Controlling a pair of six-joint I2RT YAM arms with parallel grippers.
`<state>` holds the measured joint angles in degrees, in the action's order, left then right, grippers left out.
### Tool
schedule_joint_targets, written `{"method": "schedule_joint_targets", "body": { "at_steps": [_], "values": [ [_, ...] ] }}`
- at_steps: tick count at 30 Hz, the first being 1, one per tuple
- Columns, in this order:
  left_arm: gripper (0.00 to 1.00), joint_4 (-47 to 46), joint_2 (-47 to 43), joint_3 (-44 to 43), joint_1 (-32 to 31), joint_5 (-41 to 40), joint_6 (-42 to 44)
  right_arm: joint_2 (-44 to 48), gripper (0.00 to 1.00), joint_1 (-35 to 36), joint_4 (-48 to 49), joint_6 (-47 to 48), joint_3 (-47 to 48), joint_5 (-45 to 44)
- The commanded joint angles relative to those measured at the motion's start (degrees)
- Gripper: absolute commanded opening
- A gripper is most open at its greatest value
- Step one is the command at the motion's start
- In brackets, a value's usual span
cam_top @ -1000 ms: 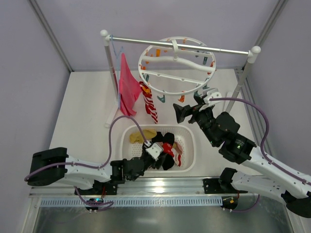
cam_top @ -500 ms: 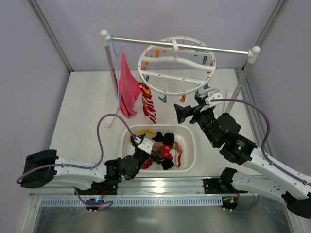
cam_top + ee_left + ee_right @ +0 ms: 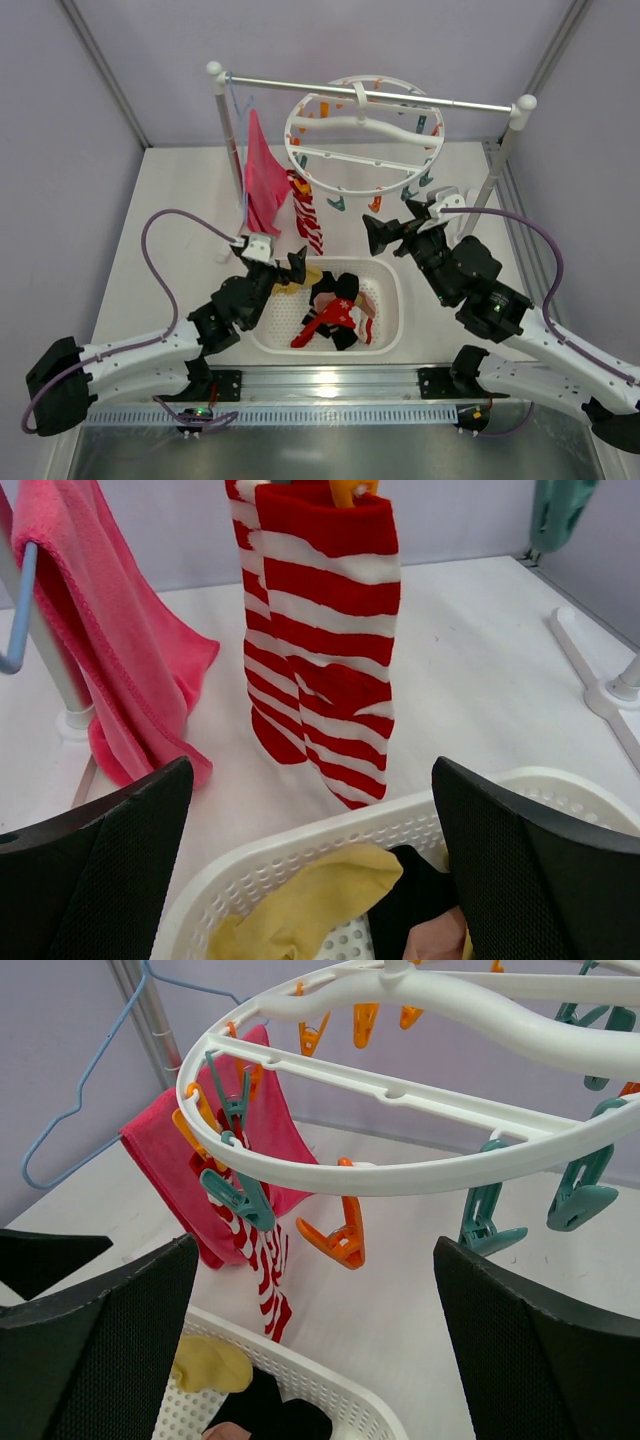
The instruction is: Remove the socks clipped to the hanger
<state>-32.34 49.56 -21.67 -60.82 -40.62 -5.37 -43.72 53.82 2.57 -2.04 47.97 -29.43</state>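
Observation:
The striped socks (image 3: 304,205) hang free of the magenta-pink cloth, facing my left gripper's open fingers, which I should keep moving forward until they grip the socks' lower end (image 3: 314,237).
Two red-and-white striped socks (image 3: 305,212) (image 3: 325,630) hang from an orange clip (image 3: 350,490) on the left rim of the white round hanger (image 3: 365,135) (image 3: 400,1170). In the right wrist view they (image 3: 265,1270) show below a teal clip. My left gripper (image 3: 285,265) (image 3: 320,880) is open and empty, over the basket's back-left rim, facing the striped socks a short way off. My right gripper (image 3: 405,222) (image 3: 315,1350) is open and empty, below the ring's front edge. Yellow (image 3: 300,277) (image 3: 300,910), black and red (image 3: 330,318) socks lie in the basket.
The white perforated basket (image 3: 390,335) (image 3: 300,845) sits at the table's front centre. A magenta-pink cloth (image 3: 262,180) (image 3: 110,630) hangs on a blue wire hanger by the rack's left post (image 3: 225,150). The metal rail (image 3: 300,87) carries the round hanger; the right post (image 3: 505,150) stands beside my right arm.
My left gripper has opened, risen out of the basket and moved back-left toward the striped socks, leaving a red sock in the basket. The right arm has barely moved.

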Motion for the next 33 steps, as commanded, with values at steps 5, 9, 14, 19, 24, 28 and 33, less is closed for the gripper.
{"method": "schedule_joint_targets", "body": {
  "at_steps": [5, 9, 14, 19, 24, 28, 33],
  "values": [
    [1.0, -3.86, 16.34, -7.85, 7.64, 11.61, -6.14, 1.01, 0.99, -0.12, 2.53, 0.46, -0.06, -1.33],
    [0.99, -8.17, 21.27, -8.65, 9.14, 14.78, -7.2, 1.19, 0.99, -0.12, 2.62, 0.64, -0.15, -2.03],
    [1.0, -11.43, 25.75, -10.49, 9.4, 14.7, -7.38, 1.19, 0.99, -0.12, 2.79, 0.81, -0.33, -1.95],
    [1.0, -15.73, 32.96, -12.86, 9.75, 12.24, -7.38, 1.62, 1.0, -0.12, 2.71, 0.9, -0.5, -2.3],
    [0.73, -19.77, 38.06, -13.66, 10.1, 9.34, -7.55, 2.59, 1.0, -0.12, 2.97, 0.99, -1.03, -2.56],
    [0.22, -22.85, 39.03, -12.52, 10.02, 8.72, -8.34, 2.86, 1.0, -0.12, 2.97, 1.16, -1.21, -2.83],
    [0.0, -26.97, 37.98, -8.93, 9.93, 10.03, -8.7, 2.59, 1.0, -0.12, 3.14, 1.34, -1.12, -2.83]
  ]
}}
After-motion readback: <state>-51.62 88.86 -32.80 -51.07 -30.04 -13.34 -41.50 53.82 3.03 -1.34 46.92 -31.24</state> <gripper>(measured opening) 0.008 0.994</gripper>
